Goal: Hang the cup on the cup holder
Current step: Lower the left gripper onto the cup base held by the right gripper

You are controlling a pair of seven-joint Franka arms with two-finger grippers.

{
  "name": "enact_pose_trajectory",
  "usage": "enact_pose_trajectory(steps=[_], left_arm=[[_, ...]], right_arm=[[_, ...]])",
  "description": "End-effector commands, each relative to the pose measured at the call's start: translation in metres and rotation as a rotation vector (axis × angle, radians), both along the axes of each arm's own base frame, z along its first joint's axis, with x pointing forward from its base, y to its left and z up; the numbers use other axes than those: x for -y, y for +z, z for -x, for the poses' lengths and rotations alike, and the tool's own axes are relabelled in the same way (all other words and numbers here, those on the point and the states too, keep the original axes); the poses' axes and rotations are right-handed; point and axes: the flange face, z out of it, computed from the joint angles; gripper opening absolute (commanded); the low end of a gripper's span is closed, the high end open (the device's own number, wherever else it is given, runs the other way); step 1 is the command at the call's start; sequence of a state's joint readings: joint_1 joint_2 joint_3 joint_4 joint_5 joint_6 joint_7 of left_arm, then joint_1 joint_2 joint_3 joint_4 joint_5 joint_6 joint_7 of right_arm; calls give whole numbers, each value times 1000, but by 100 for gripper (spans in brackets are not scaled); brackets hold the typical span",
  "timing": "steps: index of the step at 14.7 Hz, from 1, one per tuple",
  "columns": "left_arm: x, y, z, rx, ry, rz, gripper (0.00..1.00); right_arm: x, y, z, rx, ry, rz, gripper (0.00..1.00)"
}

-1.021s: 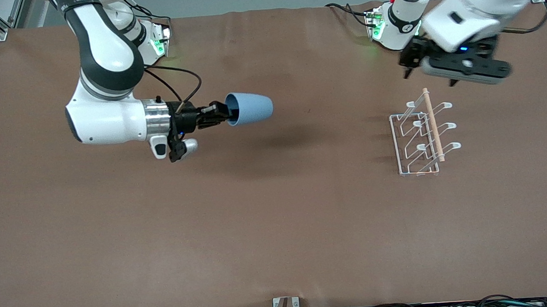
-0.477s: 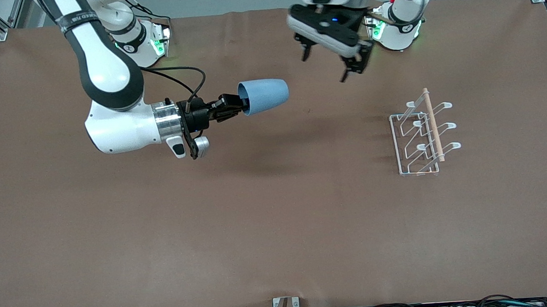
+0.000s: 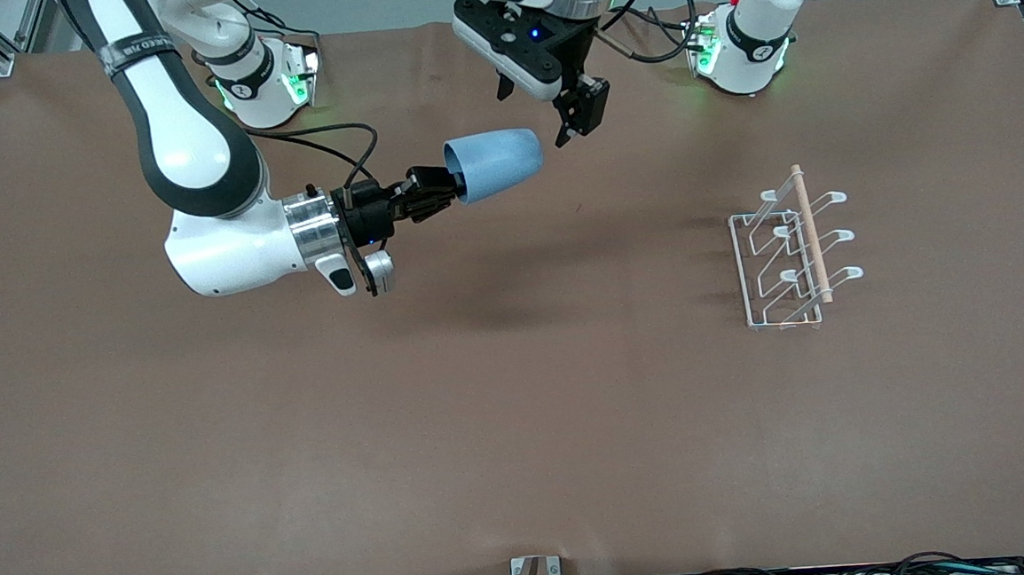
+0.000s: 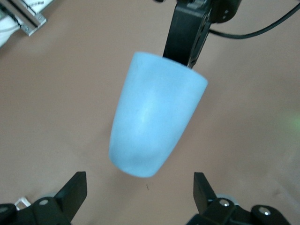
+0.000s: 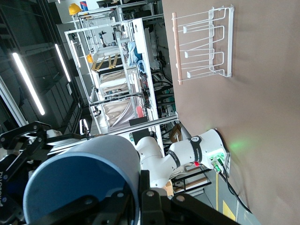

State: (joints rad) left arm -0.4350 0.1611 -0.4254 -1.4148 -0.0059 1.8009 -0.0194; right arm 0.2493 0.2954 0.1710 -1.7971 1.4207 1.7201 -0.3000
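Observation:
I expect the light-blue cup to hang tilted with its base up when I lower it over a wire, because the cup holder's wires slant upward.
My right gripper is shut on the rim of the light-blue cup. It holds the cup on its side in the air over the table's middle, base pointing toward the left arm's end. One finger is inside the cup in the right wrist view. My left gripper is open and empty, just above the cup's base. The cup is in the middle of the left wrist view, ahead of the spread fingertips. The white wire cup holder with its wooden rod stands on the table toward the left arm's end, with bare prongs.
The brown table carries only the holder, which also shows in the right wrist view. Both arm bases stand along the table's back edge. Cables run along the table's edge nearest the front camera.
My left arm has swung from above the cup holder across to the cup. My right gripper has carried the cup a little toward the left arm's end and tilted its base up.

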Motion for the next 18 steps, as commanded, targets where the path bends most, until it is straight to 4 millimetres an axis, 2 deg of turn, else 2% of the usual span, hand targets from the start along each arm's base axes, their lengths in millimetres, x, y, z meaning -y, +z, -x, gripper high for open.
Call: enact_pose_trajectory(steps=[1, 4, 8, 11, 18], left_arm=[[7, -2, -10, 18, -67, 32, 100], [13, -17, -21, 40, -140, 39, 100], [18, -27, -30, 49, -151, 56, 100], [23, -46, -40, 40, -179, 56, 100], [36, -70, -41, 15, -195, 50, 100]], right_arm=[[2, 3, -2, 1, -6, -35, 3], [1, 2, -1, -2, -4, -33, 3], [0, 2, -1, -2, -2, -33, 3], [2, 2, -2, -3, -4, -34, 3], [1, 1, 0, -8, -2, -30, 4]])
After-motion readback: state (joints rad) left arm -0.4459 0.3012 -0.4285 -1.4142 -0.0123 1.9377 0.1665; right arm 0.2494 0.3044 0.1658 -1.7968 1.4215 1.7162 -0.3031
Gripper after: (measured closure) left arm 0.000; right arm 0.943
